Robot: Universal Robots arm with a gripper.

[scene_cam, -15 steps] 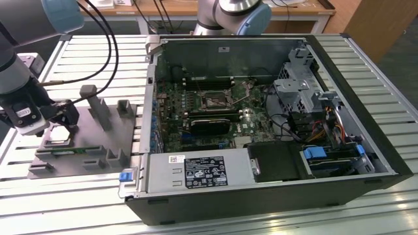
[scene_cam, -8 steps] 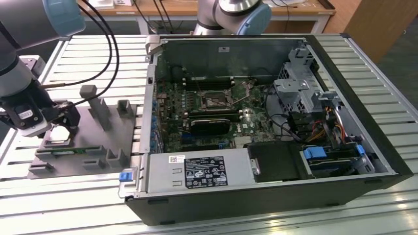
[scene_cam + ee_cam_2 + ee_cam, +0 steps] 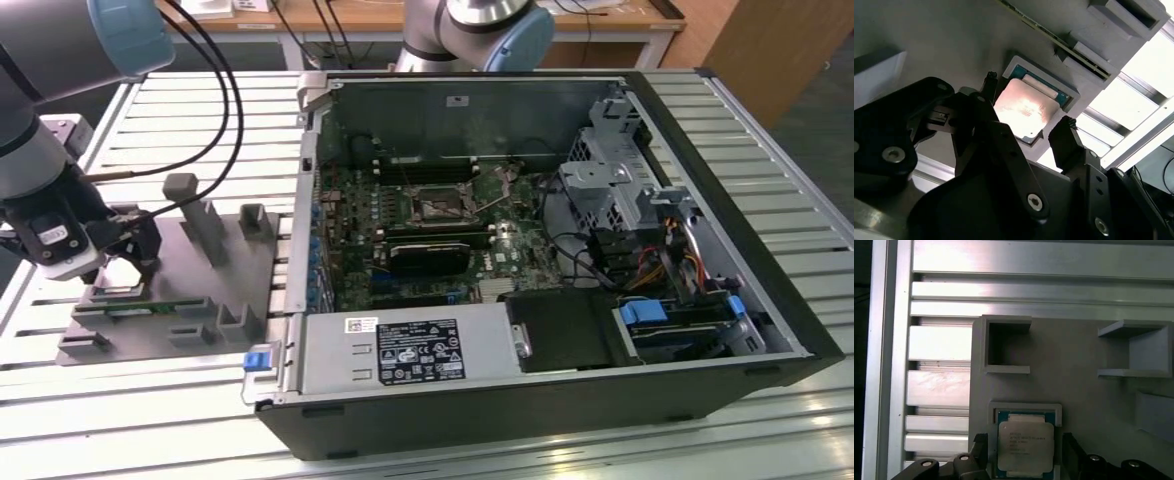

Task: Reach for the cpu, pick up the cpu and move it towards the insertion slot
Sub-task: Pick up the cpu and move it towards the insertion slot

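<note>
The cpu (image 3: pixel 1026 446) will come loose and leave the grey fixture behind when I lift it, because the shallow frame (image 3: pixel 1025 406) leaves the cpu's top uncovered.
The cpu (image 3: pixel 1025 445) is a flat square chip with a silvery top. It lies in a shallow framed recess of the grey plastic fixture (image 3: pixel 1084 390) at the exterior view's left. My gripper (image 3: pixel 1025 454) is low over it and open. One black finger stands on each side of the cpu (image 3: pixel 1026 107), and both are apart from its edges. In the exterior view the gripper (image 3: pixel 120 262) hangs over the fixture's far left part. The insertion slot (image 3: pixel 437 204) is a dark square socket with a metal frame. It sits on the motherboard inside the open computer case, well to the right.
The fixture (image 3: pixel 200 300) carries upright grey posts (image 3: pixel 200 225) and a narrow green circuit strip (image 3: pixel 127 308). An open computer case (image 3: pixel 534 250) with a power supply (image 3: pixel 400 352) and cables lies beside it on a slatted aluminium table (image 3: pixel 80 420). A second robot arm (image 3: pixel 481 30) stands at the back.
</note>
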